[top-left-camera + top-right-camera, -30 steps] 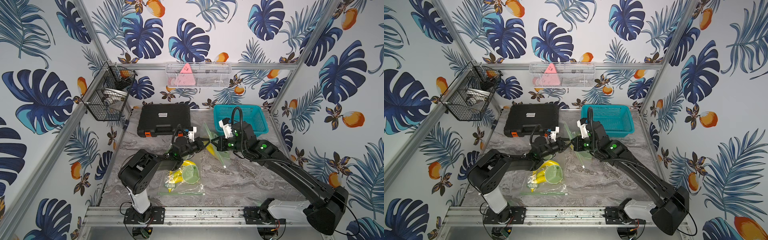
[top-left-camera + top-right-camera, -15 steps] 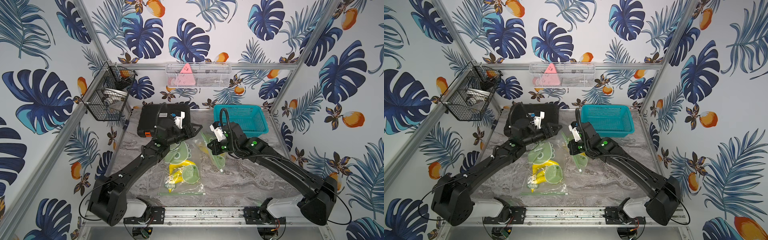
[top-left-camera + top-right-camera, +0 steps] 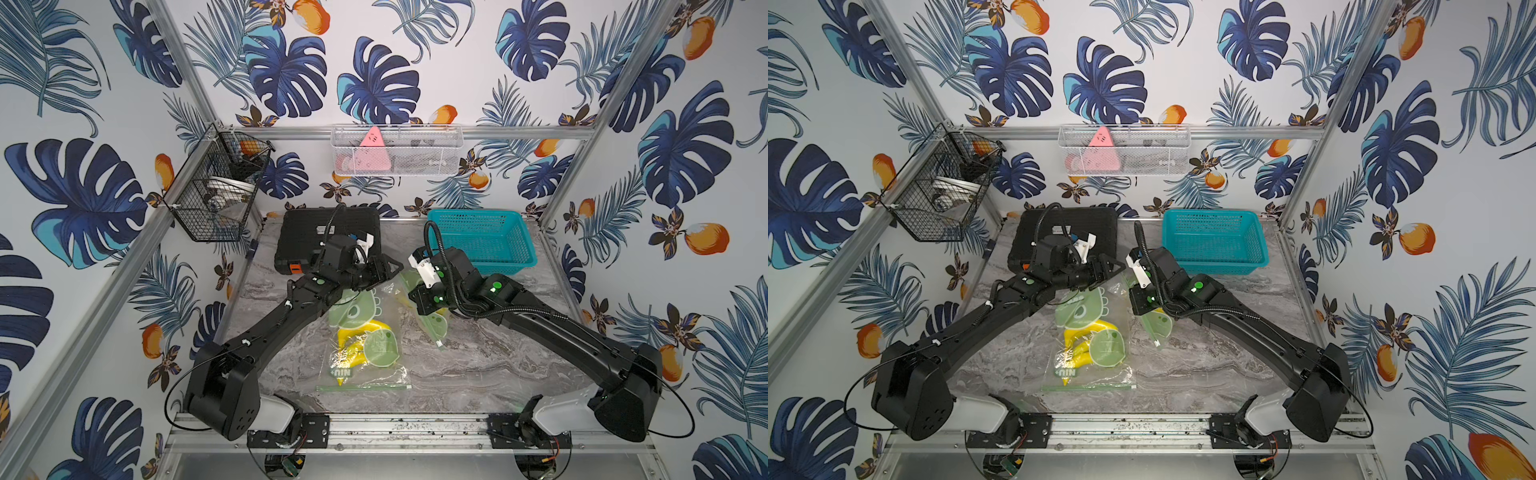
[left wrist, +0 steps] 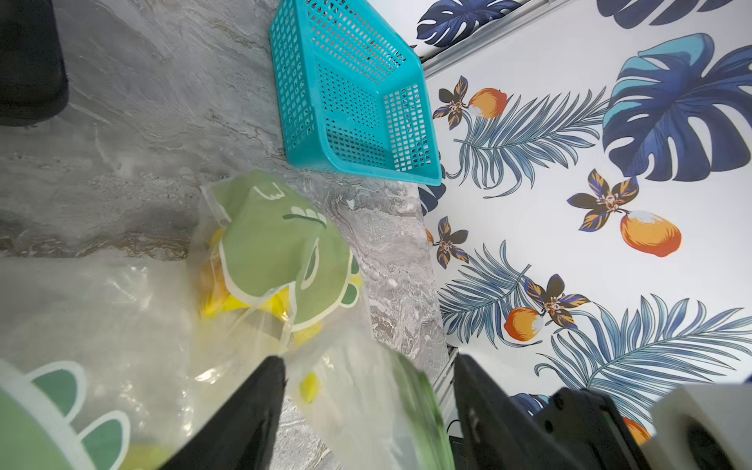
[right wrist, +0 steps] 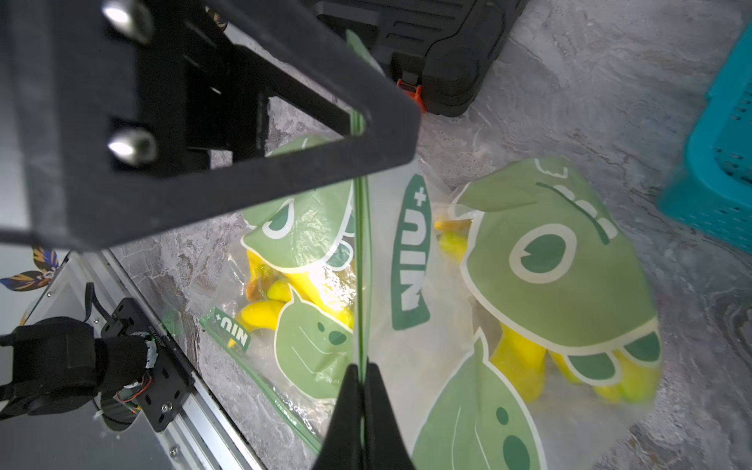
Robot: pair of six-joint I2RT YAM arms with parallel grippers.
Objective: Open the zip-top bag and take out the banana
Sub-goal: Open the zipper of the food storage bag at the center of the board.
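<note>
The zip strip's NIU end (image 5: pixel 411 252) is at my left gripper, so my right gripper should let go, move back toward my base and grip the zip strip again to bring its white-tipped end (image 3: pixel 439 345) to my left gripper.
My right gripper (image 5: pixel 360 372) is shut on the green zip strip of a clear zip-top bag (image 5: pixel 411 252) printed with green dinosaurs. Yellow banana (image 5: pixel 521 358) shows through the bag, which hangs tilted between the arms in both top views (image 3: pixel 434 328) (image 3: pixel 1156 324). My left gripper (image 4: pixel 366 366) is open at the bag's upper edge (image 3: pixel 388 270). The blurred zip strip runs between its fingers (image 4: pixel 260 407) without being clamped. A second, similar bag (image 3: pixel 365 353) with bananas (image 3: pixel 353 336) lies flat near the table's front.
A teal basket (image 3: pixel 482 241) stands at the back right and a black case (image 3: pixel 303 232) at the back left. A black wire basket (image 3: pixel 216 187) and a white mesh shelf (image 3: pixel 395 151) hang on the walls. An aluminium rail (image 3: pixel 395 428) runs along the front.
The left gripper, shut beside the right one a second ago, has opened and let go of the bag. The left arm has stretched out and risen. The right gripper keeps its hold.
</note>
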